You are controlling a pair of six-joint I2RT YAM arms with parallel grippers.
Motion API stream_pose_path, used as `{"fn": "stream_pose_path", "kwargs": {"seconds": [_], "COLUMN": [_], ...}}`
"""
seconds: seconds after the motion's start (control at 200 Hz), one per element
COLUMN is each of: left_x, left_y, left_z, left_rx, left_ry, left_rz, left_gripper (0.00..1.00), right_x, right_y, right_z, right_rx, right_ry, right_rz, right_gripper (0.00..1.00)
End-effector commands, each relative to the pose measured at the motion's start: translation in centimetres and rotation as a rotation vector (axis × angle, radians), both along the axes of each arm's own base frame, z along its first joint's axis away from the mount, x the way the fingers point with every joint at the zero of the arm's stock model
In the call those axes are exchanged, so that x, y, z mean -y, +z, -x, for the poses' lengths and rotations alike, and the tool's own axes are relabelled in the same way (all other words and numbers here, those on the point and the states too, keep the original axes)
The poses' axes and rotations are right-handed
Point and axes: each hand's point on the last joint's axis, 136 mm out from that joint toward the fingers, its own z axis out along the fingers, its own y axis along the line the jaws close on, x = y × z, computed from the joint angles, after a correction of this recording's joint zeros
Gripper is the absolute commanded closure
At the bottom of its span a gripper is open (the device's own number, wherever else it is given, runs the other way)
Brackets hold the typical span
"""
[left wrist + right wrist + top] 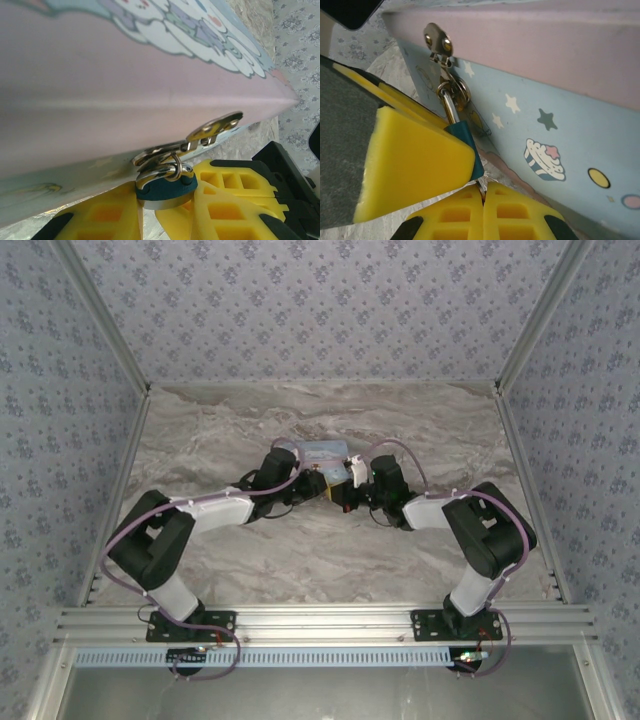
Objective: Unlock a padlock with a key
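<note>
The padlock's body is held by its narrow edges [193,186] in my left gripper, which should open, move back and clamp the padlock's broad sides [166,191] before the key turns.
The small teal padlock [167,189] hangs by its silvery shackle [449,107] from the hasp [212,127] of the cartoon-printed tin [322,453]. My left gripper [162,201] is shut on the padlock's body, one yellow pad on each side. In the right wrist view the padlock [470,142] shows beside a left finger [415,160]. My right gripper [484,194] is shut on a thin metal key [481,188]. The key's tip points up at the underside of the padlock. Both grippers meet at the tin's front, left gripper [318,483] and right gripper [350,490].
The tin's pink lid [125,90] looms over the left wrist camera. Its blue side with stars and a cupcake [545,159] faces the right wrist camera. The tin stands mid-table on the marbled top [250,560], with patterned walls on three sides.
</note>
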Motion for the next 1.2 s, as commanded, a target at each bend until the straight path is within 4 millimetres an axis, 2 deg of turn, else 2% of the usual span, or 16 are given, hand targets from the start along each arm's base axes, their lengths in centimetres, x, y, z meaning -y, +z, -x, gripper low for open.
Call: {"fn": "stream_pose_path", "kwargs": {"seconds": [0.0, 0.245, 0.575, 0.72, 0.904, 1.049, 1.199], "left_x": [1.4, 1.5, 0.8, 0.3, -0.8, -2.2, -3.7], "left_y": [-1.0, -1.9, -2.6, -1.7, 0.9, 2.2, 2.8], "left_z": [1.7, 1.7, 2.1, 2.1, 1.9, 2.2, 3.3], "left_rx": [-0.050, -0.065, -0.070, -0.048, 0.006, 0.022, 0.031], "left_ry": [-0.074, -0.067, -0.049, -0.031, -0.009, 0.015, 0.052], "left_rz": [0.021, 0.034, 0.021, 0.022, 0.016, 0.045, 0.095], "left_gripper": [0.76, 0.75, 0.53, 0.43, 0.32, 0.30, 0.30], "right_x": [0.1, 1.2, 1.9, 1.5, 1.2, 0.6, -0.1], "right_y": [2.3, 0.3, -1.1, -1.6, -1.4, -0.7, -0.3], "right_z": [-1.1, 0.2, 1.0, 1.5, 1.6, 1.7, 2.0], "right_rx": [0.050, -0.005, -0.075, -0.116, -0.138, -0.163, -0.203], "right_ry": [-0.064, -0.120, -0.149, -0.142, -0.143, -0.148, -0.165], "right_rz": [-0.043, -0.013, 0.025, 0.049, 0.038, -0.010, -0.058], "right_gripper": [1.00, 1.00, 1.00, 1.00, 1.00, 1.00, 1.00]}}
